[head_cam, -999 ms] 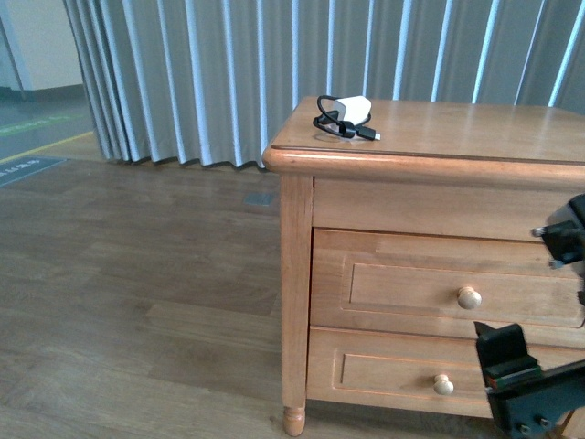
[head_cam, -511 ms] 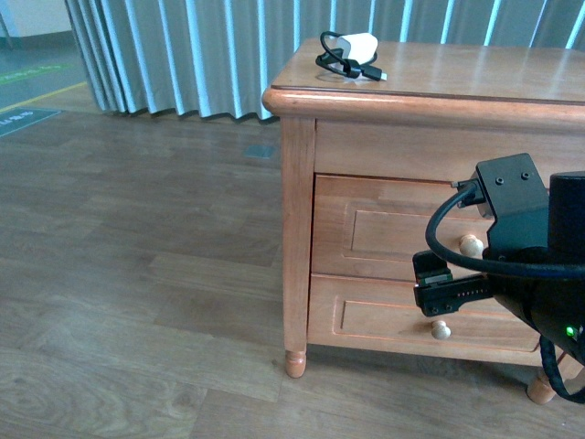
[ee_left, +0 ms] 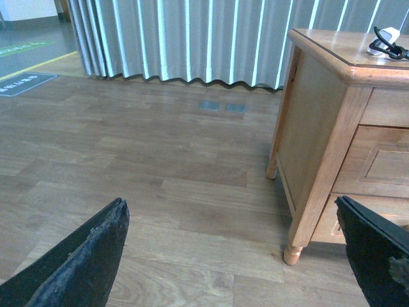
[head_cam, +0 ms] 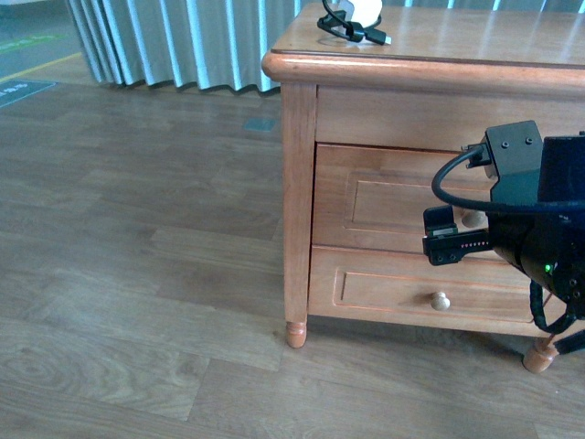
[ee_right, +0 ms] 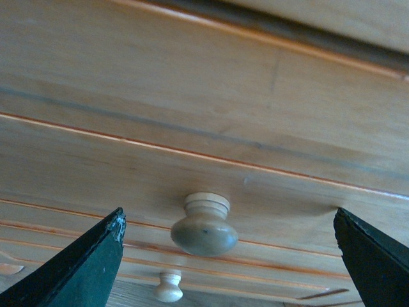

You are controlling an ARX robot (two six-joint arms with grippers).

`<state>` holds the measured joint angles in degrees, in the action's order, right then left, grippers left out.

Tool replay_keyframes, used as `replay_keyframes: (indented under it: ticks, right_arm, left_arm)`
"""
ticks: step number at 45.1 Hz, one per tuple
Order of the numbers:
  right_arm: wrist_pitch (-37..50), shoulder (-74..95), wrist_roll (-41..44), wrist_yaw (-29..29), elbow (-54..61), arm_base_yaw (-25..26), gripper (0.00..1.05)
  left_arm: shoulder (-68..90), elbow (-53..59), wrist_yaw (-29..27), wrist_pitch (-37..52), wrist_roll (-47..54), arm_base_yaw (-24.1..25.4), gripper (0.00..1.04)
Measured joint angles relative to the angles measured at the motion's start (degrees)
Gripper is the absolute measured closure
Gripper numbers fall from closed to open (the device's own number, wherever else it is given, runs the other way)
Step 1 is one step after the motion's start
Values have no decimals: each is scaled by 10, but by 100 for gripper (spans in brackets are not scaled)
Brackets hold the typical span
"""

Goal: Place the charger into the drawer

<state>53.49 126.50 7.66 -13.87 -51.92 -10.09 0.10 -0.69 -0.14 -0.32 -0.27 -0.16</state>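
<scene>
The upper drawer (ee_left: pixel 378 160) is parted from the cabinet piece above by a straight seam (ee_left: pixel 386 126), so the drawer will slide straight out below that piece when the robot pulls it.
The charger (head_cam: pixel 355 16), a white block with a black cable, lies on the top of the wooden cabinet near its left corner; it also shows in the left wrist view (ee_left: pixel 386 43). The upper drawer (head_cam: pixel 384 201) is shut. My right gripper (head_cam: pixel 452 233) is open just in front of the drawer's pale knob (ee_right: pixel 203 230), which sits between the spread fingers (ee_right: pixel 83 268) without touching them. The drawer front (ee_right: pixel 192 153) fills the right wrist view. My left gripper (ee_left: pixel 230 256) is open and empty over the floor, left of the cabinet.
A similar lower drawer with its own knob (head_cam: pixel 441 300) sits beneath; its knob also shows in the right wrist view (ee_right: pixel 169 288). The cabinet (ee_left: pixel 319 128) stands on turned legs (head_cam: pixel 294 334) on a wood floor. Grey curtains (head_cam: pixel 183 46) hang behind.
My right arm has risen from the lower right to the upper drawer's knob. The front view has tilted down, so the charger now sits at the frame's top edge.
</scene>
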Motion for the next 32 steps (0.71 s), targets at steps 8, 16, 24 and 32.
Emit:
replay_keyframes:
  ticks: [8,16,24,32]
  right_arm:
    - [-19,7,-13,0,-9,8,8]
    - [-21,7,-21,-2,-11,7,8]
    - [-24,7,-30,-6,-12,2,8]
    - [-24,7,-33,-7,-15,-7,26]
  left_arm:
    - [0,0,0,0,0,0,6]
    - [0,0,0,0,0,0,6]
    - [0,0,0,0,0,0,6]
    - [0,0,0,0,0,0,6]
